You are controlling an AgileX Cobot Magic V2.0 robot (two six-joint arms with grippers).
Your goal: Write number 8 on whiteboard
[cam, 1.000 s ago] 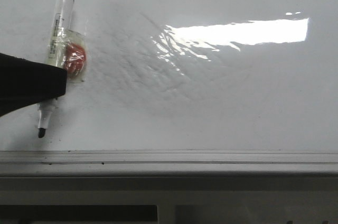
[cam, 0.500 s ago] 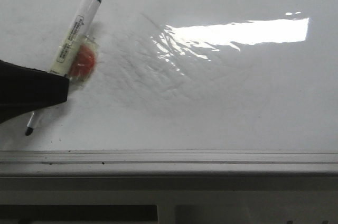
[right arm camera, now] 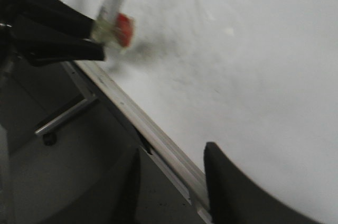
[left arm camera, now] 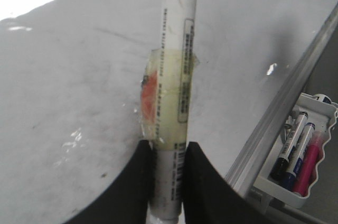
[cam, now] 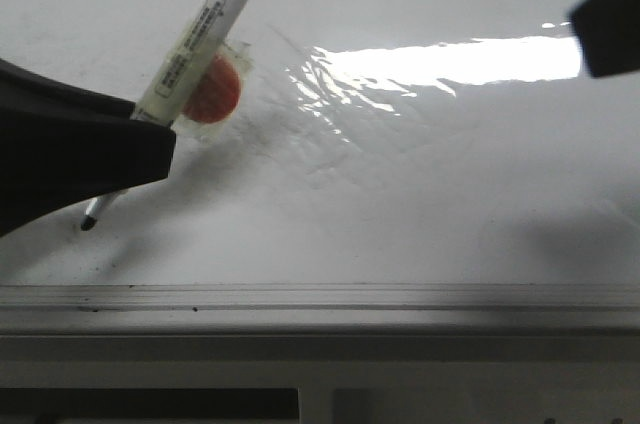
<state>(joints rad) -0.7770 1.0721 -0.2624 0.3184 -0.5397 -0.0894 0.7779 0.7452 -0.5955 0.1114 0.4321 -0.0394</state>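
The left gripper is holding the marker low near its black tip (cam: pixel 89 223), so next the right gripper takes hold of the marker's free upper body before the robot writes the number 8.
My left gripper (cam: pixel 140 149) is shut on a white marker (cam: pixel 205 29) with an orange-red piece (cam: pixel 214 92) taped to its barrel. The marker slants, its black tip (cam: pixel 88 224) at or just above the whiteboard (cam: pixel 420 184) near the lower left. In the left wrist view the marker (left arm camera: pixel 179 49) stands between the black fingers of the left gripper (left arm camera: pixel 168 155). My right gripper (right arm camera: pixel 171 176) is open and empty over the board's frame edge; one finger shows at the top right of the front view (cam: pixel 610 24). No number 8 is visible on the board.
The grey metal frame (cam: pixel 320 299) runs along the board's near edge and also shows in the left wrist view (left arm camera: pixel 285 108). A white tray (left arm camera: pixel 317 109) beside the frame holds several markers. A bright light reflection (cam: pixel 450 59) and wrinkles lie across the board.
My left gripper has moved right and closer with the marker, which now slants more. The right gripper's finger has come into the front view at the top right.
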